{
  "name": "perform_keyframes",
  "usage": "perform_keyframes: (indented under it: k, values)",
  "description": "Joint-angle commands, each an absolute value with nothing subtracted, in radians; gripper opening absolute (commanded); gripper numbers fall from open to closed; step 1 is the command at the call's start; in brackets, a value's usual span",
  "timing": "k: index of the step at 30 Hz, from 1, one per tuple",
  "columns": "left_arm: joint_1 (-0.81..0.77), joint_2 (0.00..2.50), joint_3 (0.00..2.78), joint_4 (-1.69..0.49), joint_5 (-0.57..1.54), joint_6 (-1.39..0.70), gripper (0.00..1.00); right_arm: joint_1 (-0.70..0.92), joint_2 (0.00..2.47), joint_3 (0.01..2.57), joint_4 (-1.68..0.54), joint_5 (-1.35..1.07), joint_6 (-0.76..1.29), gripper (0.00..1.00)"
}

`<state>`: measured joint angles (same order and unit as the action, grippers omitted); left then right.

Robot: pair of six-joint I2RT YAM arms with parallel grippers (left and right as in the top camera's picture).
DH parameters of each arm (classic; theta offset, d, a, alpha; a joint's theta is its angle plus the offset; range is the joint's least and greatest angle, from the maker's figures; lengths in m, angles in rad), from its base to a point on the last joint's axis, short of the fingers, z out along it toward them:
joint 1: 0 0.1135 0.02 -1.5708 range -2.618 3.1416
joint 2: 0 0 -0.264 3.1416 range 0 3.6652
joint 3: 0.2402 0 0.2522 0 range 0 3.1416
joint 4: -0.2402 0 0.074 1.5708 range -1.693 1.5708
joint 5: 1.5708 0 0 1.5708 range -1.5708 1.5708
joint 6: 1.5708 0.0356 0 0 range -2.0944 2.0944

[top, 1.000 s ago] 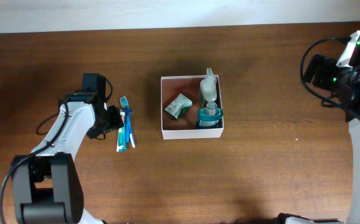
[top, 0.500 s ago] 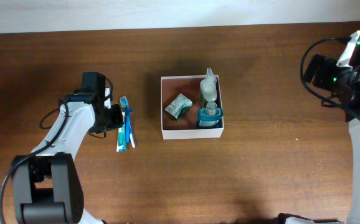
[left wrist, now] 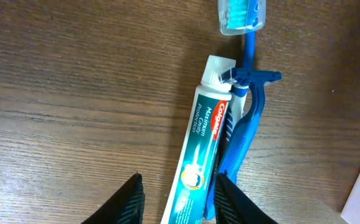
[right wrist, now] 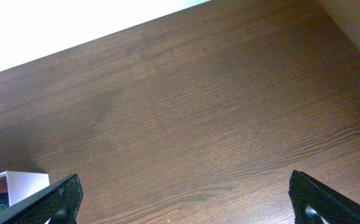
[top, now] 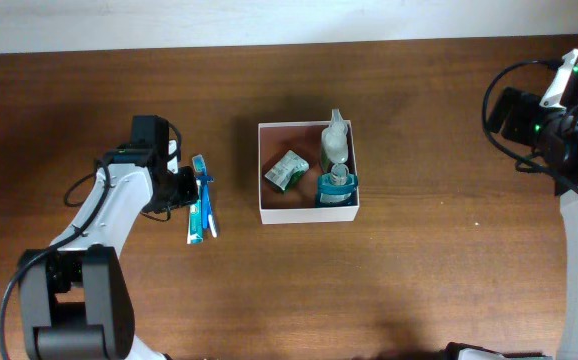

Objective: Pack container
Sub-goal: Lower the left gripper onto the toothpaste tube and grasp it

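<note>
Next, my left gripper turns in line and takes the tube (left wrist: 194,158) alone, because the toothpaste tube slants between its fingers, close up against the blue razor (left wrist: 238,148).
The container (top: 266,212), a white-walled square box with a reddish-brown inside, sits mid-table. It holds a green-and-white packet (top: 287,170), a clear bottle (top: 335,143) and a blue-capped bottle (top: 336,186). A toothpaste tube (top: 199,212) (left wrist: 198,146), a blue razor (left wrist: 245,127) and a toothbrush (left wrist: 245,18) lie together to its left. My left gripper (top: 182,190) (left wrist: 180,202) is open, its fingers on either side of the tube's lower end, not closed on it. My right gripper (right wrist: 183,202) is open wide and empty at the far right, high above bare table; the container's corner (right wrist: 18,183) shows there.
The table's back edge meets a white wall (top: 269,20) at the top. My right arm (top: 569,130) stands at the right edge.
</note>
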<state>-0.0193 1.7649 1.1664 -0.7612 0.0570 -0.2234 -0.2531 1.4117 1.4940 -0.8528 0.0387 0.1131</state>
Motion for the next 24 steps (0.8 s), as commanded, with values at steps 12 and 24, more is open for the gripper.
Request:
perform_keyframes:
  k: [12,24]
  values:
    - [-0.02,1.756,1.095,-0.673,0.091,-0.181,0.42,-0.256,1.416,1.496,-0.85,0.034,0.121,0.99]
    - [-0.022,1.758,1.079,-0.635,0.09,-0.162,0.57,-0.256,1.416,1.496,-0.85,0.034,0.121,0.99]
